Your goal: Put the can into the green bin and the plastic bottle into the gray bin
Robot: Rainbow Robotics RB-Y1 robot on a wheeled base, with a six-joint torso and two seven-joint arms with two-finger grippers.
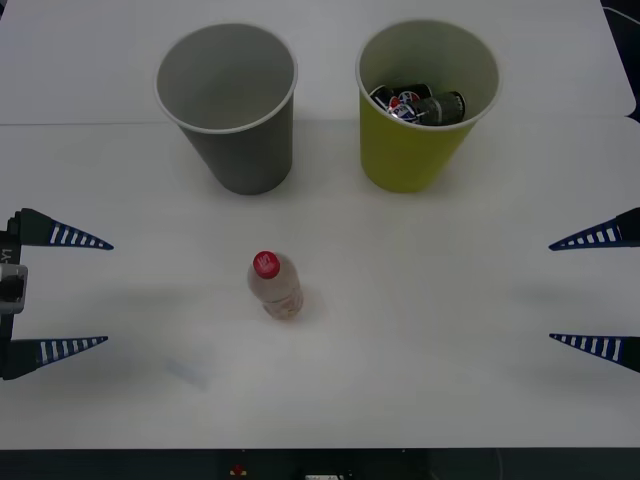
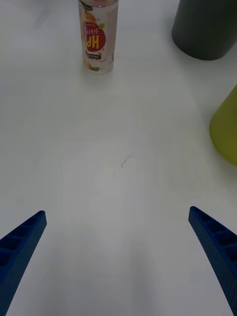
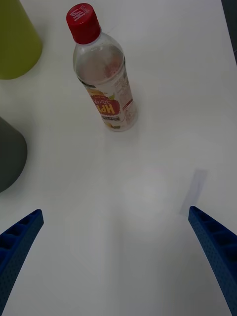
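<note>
The plastic bottle will tip and rest against the gray bin's side when the robot drops it in, because the gray bin's opening is much wider than the bottle.
The plastic bottle stands upright mid-table, clear with a red cap and a pale label. Behind it stand the gray bin on the left and the green bin on the right. A dark can lies inside the green bin. My left gripper hangs open at the table's left edge, well clear of the bottle. Opposite it, at the right edge, my right gripper is open too, with nothing between its fingers.
The white table is bare around the bottle, with free room between it and both grippers. A faint pale mark lies on the surface near the bottle. The table's front edge runs close below.
</note>
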